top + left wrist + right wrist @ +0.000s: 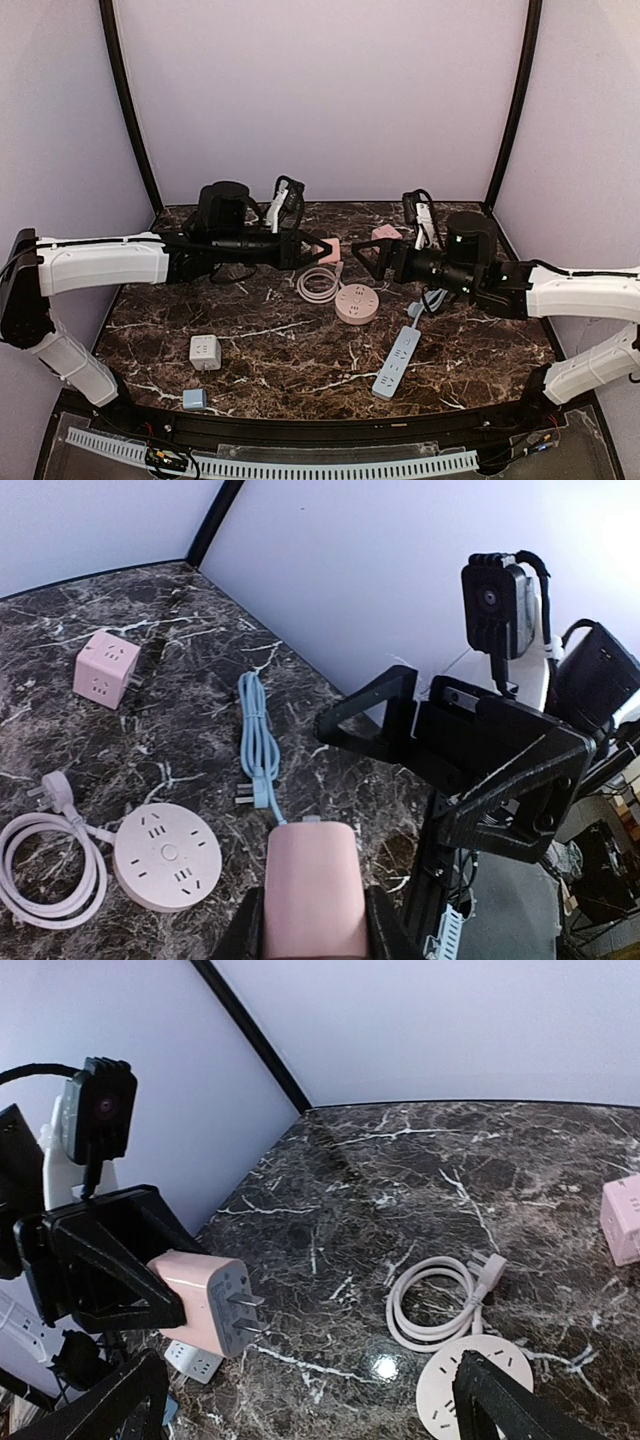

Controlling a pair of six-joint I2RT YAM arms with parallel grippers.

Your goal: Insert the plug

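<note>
My right gripper should move back because the pink plug adapter's pins (247, 1313) point at it, while my left gripper tilts them down to the round pink hub (357, 303).
My left gripper (322, 250) is shut on a pink plug adapter (330, 250) and holds it above the table's middle, prongs pointing right. In the left wrist view the adapter's pink body (312, 890) sits between my fingers. In the right wrist view it (205, 1302) shows two bare metal prongs. My right gripper (362, 256) is open and empty, facing the plug, which is a short way to its left. A round pink socket hub (357, 303) lies below both grippers, and it also shows in the left wrist view (167, 855) and in the right wrist view (470, 1390).
The hub's coiled white cord (315, 283) lies left of it. A pink cube socket (385, 234) sits at the back. A blue power strip (397, 362) with its cord (258, 745) lies front right. A white cube adapter (205, 352) and a small blue adapter (194, 399) lie front left.
</note>
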